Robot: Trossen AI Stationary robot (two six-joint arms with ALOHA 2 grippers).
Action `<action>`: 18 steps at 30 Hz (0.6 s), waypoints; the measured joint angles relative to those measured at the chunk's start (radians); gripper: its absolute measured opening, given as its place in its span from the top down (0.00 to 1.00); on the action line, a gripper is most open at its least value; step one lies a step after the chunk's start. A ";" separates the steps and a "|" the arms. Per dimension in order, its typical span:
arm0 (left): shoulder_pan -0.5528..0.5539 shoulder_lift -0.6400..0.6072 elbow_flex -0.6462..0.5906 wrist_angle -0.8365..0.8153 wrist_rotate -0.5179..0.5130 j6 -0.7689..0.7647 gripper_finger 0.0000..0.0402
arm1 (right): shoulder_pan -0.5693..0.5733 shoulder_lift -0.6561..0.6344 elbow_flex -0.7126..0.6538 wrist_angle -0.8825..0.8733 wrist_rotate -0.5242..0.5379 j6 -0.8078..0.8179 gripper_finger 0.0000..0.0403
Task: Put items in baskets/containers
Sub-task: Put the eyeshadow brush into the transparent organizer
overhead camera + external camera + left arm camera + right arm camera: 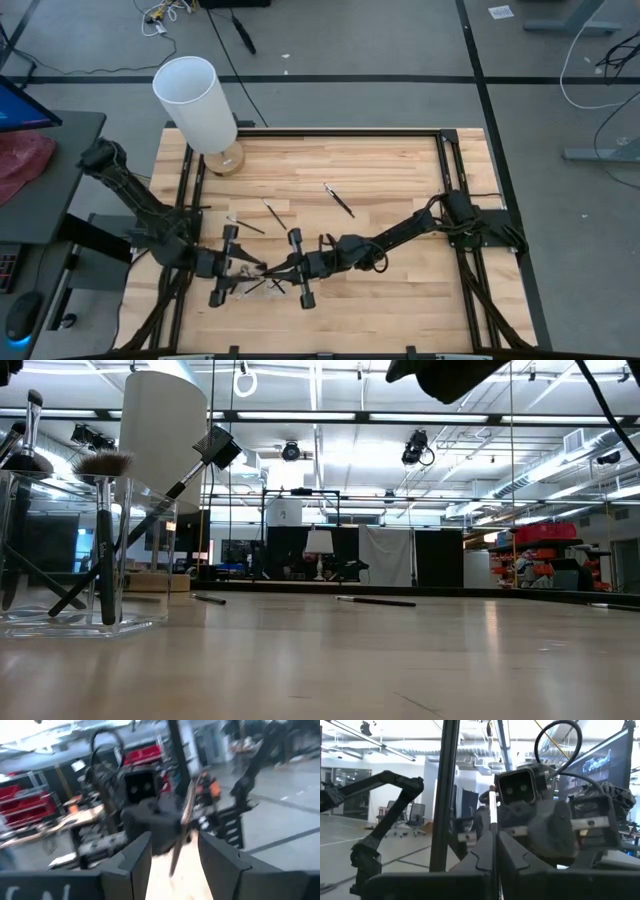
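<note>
My left gripper should hold the brush's pale section (493, 809) while my right gripper takes a new grip, tilted down, because my right gripper lies level across the brush's handle (494, 827).
My right gripper (284, 266) is near the table's front left and is shut on a slender brush stick (493, 815) with a pale section. My left gripper (243, 268) faces it, open. Its fingers (135, 862) stand on either side of the same stick (181, 832), with a gap on each side. The clear container (140, 622) stands just below the grippers (255, 288) and holds several brushes: a tufted one (103, 510) stands upright and a square-headed one (190, 475) leans over its rim. Three more brushes (249, 226) (276, 214) (339, 199) lie flat on the wood. My right gripper pinches the brush's thin handle (493, 837) between its two fingers. The fingers come about level from the table's right side and lie across the stick. The pale section rises past the fingertips, and the brush is clear of the table.
The tall white cylinder (195, 100) on its round wooden base stands at the table's far left corner. A black frame rail (460, 170) runs along the table's edges. Bare wood lies in the middle and to the right (400, 180).
</note>
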 joint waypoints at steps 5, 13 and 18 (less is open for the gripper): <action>0.034 0.023 0.000 0.095 0.051 -0.005 0.59 | -0.004 0.000 0.000 0.008 0.000 -0.001 0.98; 0.042 0.097 0.000 0.195 0.109 0.021 0.66 | -0.006 0.000 0.000 -0.004 0.000 -0.001 0.98; 0.039 0.101 0.000 0.195 0.105 0.030 0.80 | -0.005 0.000 0.000 -0.009 0.000 -0.001 0.98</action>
